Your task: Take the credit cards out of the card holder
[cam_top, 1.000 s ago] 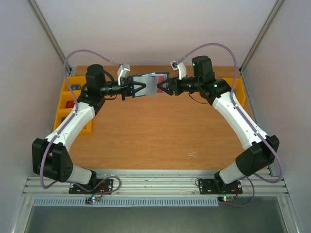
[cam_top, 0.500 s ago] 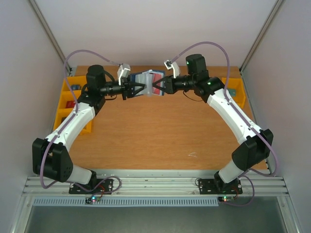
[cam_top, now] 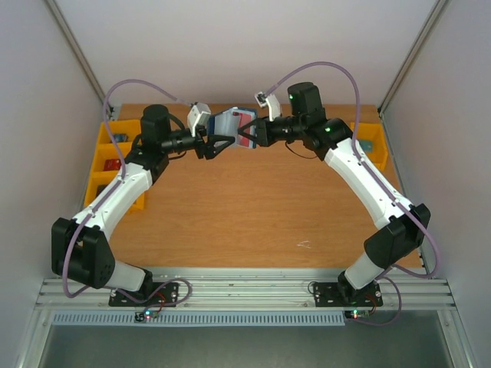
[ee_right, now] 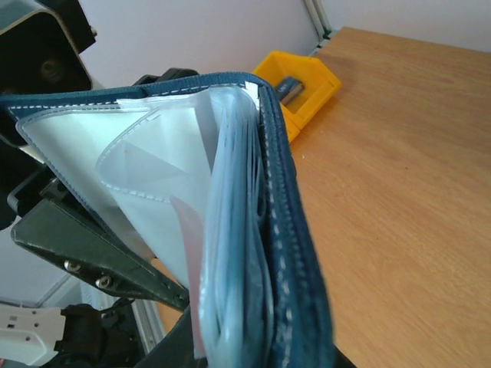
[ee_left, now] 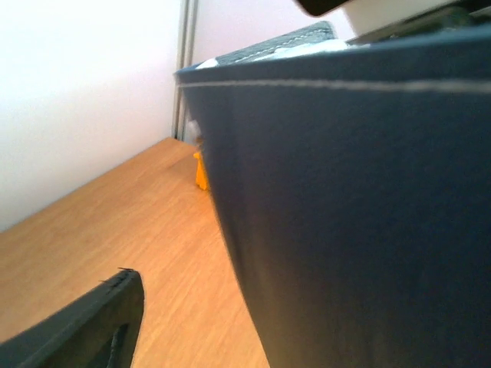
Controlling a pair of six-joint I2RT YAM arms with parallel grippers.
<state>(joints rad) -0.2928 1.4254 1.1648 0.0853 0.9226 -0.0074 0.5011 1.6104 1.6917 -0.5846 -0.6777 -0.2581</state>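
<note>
The navy cover (ee_left: 345, 215) separates my left gripper from the pink card edge (ee_right: 193, 257), so this gripper should circle round to the card holder's open side and pinch that card edge.
The card holder (cam_top: 232, 123), navy outside, hangs above the far middle of the table with my right gripper (cam_top: 250, 136) shut on its right end. In the right wrist view the card holder (ee_right: 295, 230) stands half open, clear sleeves fanned out, and a pale pink card edge (ee_right: 186, 253) shows among them. My left gripper (cam_top: 217, 145) is open just left of the holder, not gripping it. In the left wrist view the holder's navy cover (ee_left: 353, 215) fills the right side, with one finger (ee_left: 84, 330) at the lower left and the other hidden.
Yellow bins (cam_top: 107, 165) line the table's left edge, and another yellow bin (cam_top: 370, 142) sits at the right edge behind the right arm. The wooden table (cam_top: 245, 207) stretches below both grippers. Walls enclose the left, right and back.
My left gripper has let go of the card holder and opened wide. My right gripper has shut on the holder's right end and shifted left, folding it narrower.
</note>
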